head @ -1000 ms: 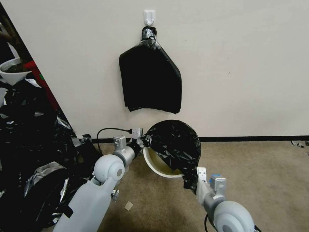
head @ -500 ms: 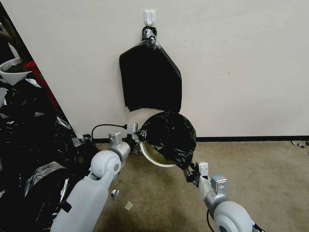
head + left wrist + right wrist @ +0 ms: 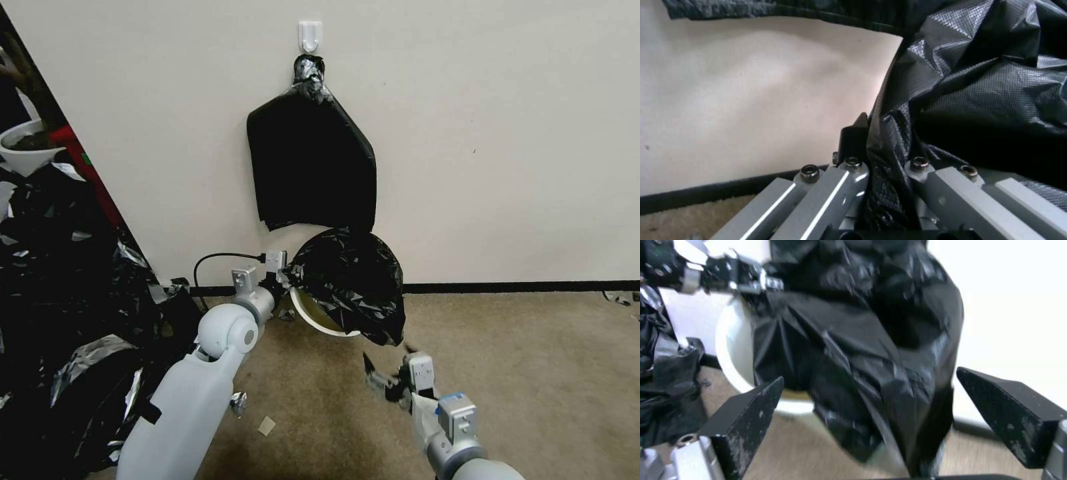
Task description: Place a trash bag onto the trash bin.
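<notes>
The trash bag [image 3: 369, 268] will sink into the bin and line it when I push down with my right gripper, because loose creases [image 3: 343, 297] lie across the bin's opening.
The trash bin [image 3: 312, 321], a cream-white pail, lies tilted by the wall with its mouth toward me. The glossy black trash bag [image 3: 350, 280] is draped over its upper and right side and hangs below the rim. My left gripper [image 3: 287, 273] is at the bin's left rim, shut on the bag's edge. In the left wrist view the film [image 3: 987, 83] is pinched in this gripper [image 3: 871, 133]. My right gripper [image 3: 387, 377] hovers open over the carpet, clear of the bag's lower corner. In the right wrist view the bag [image 3: 853, 323] and bin [image 3: 731, 346] sit beyond this open gripper [image 3: 869, 376].
A thick flat black bundle [image 3: 310, 160] hangs from a white wall hook [image 3: 310, 35] right above the bin. A heap of black plastic scraps [image 3: 67, 300] fills the left side, with a white plant pot [image 3: 27, 150] behind it. Bare carpet [image 3: 533, 373] lies to the right.
My right gripper has let go of the bag's lower corner, opened and drawn back toward me. The bag and bin have shifted closer to the wall with the left gripper.
</notes>
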Motion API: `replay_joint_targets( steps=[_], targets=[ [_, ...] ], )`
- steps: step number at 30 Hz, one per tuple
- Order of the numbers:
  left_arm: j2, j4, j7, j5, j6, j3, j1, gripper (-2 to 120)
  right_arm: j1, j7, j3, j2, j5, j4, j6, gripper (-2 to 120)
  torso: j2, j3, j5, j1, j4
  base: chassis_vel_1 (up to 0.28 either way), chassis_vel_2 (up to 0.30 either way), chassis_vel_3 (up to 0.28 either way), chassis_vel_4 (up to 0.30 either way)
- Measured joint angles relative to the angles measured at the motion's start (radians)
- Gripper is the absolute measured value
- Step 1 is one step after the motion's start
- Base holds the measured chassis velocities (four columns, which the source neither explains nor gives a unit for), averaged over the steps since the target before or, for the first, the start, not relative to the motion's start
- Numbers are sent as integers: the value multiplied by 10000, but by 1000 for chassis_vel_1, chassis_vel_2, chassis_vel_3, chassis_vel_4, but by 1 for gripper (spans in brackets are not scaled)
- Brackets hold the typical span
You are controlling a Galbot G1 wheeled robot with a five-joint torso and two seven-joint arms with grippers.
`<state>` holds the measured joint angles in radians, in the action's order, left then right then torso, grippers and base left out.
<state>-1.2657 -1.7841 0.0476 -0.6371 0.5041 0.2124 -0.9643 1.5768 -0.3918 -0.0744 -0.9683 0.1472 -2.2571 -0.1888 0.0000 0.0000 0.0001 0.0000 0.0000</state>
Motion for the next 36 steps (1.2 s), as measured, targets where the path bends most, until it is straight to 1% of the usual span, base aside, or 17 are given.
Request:
replay_joint_targets(
  steps=[4,8,13,15,16,19,20,22,24,26,28,30,32,33,34,35,36],
  targets=[
    [-18,-64,65,-224,81,27,-16,4,-37,339,-57,-3,-265,108,92,100,0,0,0,0,1,0,0,0,0],
    [-17,-169,97,-366,194,63,-36,4,-19,624,-15,18,-151,143,50,88,0,0,0,0,0,0,0,0,0],
    [-36,-257,143,-488,244,78,-54,4,-99,684,-42,24,-81,234,-82,80,0,0,0,0,0,0,0,0,0],
    [-45,-293,194,-548,263,82,-57,4,-142,697,-49,5,-45,293,-47,70,0,0,0,0,0,0,0,0,0],
    [-45,-293,194,-548,263,82,-57,4,-142,697,-49,5,-45,293,-47,70,0,0,0,0,0,0,0,0,0],
    [-45,-295,248,-615,279,83,-42,4,-128,706,-34,-19,-46,302,50,57,0,0,0,0,0,0,0,0,0],
    [-45,-295,248,-615,279,83,-42,4,-128,706,-34,-19,-46,302,50,57,0,0,0,0,0,0,0,0,0],
    [-69,-295,312,-683,283,87,-24,4,-85,706,22,-41,-86,330,132,45,0,0,-1,0,0,0,0,0,0],
    [-77,-295,326,-703,285,87,-22,4,-76,706,44,-47,-104,344,155,42,0,0,0,0,0,0,0,0,0],
    [-113,-294,399,-791,298,87,-14,4,-52,706,180,-80,-204,442,301,32,0,0,0,0,0,0,0,0,0],
    [-119,-294,412,-806,299,87,-11,4,-50,707,207,-88,-227,463,341,30,0,0,-1,0,0,0,0,0,0],
    [-141,-294,463,-868,303,89,1,4,-42,750,303,-127,-332,556,531,18,0,0,-1,-1,0,0,0,0,0],
    [-144,-294,473,-883,304,90,3,4,-40,793,328,-138,-362,586,610,16,0,0,-1,0,0,0,0,0,0],
    [-173,-295,557,-1018,318,96,20,4,-31,1089,438,-185,-502,765,1025,10,0,0,-1,0,0,0,0,0,0],
    [-226,-325,707,-1284,379,100,32,4,-82,1888,563,-255,-706,1119,1694,2,0,0,-2,0,-1,0,0,0,0],
    [-226,-325,707,-1284,379,100,32,4,-82,1888,563,-255,-706,1119,1694,2,0,0,-2,0,-1,0,0,0,0],
    [-268,-372,770,-1444,431,99,25,4,-175,2436,605,-302,-809,1362,2048,0,0,0,-1,-1,0,0,0,0,0]
  ],
)
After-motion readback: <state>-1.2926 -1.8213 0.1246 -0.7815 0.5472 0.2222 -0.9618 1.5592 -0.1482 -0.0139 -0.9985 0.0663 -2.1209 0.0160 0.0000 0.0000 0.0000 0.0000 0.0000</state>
